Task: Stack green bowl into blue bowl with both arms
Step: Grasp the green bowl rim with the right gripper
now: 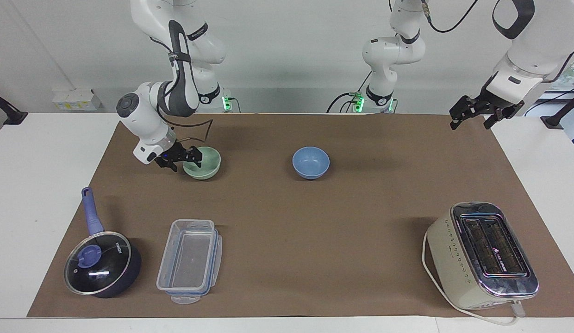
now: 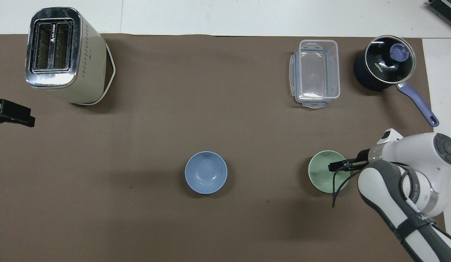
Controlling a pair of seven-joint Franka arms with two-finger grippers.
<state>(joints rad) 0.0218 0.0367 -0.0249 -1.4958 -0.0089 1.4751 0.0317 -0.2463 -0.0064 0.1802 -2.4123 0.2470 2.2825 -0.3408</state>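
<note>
The rim of the green bowl (image 2: 322,174) looks as wide as the blue bowl's rim (image 2: 206,152). I expect the green bowl to cover the blue bowl's rim when I put it inside.
The pale green bowl (image 1: 208,163) sits upright on the brown mat toward the right arm's end; it also shows in the overhead view (image 2: 320,178). The blue bowl (image 1: 310,162) sits beside it near the middle of the mat, apart from it (image 2: 206,172). My right gripper (image 1: 184,160) is low and open at the green bowl's rim, on the side toward the right arm's end, with one finger over the rim (image 2: 336,166). My left gripper (image 1: 474,114) is open and empty, waiting in the air over the mat's edge at the left arm's end (image 2: 14,114).
A cream toaster (image 1: 481,254) stands farther from the robots at the left arm's end. A clear plastic container (image 1: 190,261) and a dark lidded pot with a blue handle (image 1: 102,263) stand farther from the robots than the green bowl.
</note>
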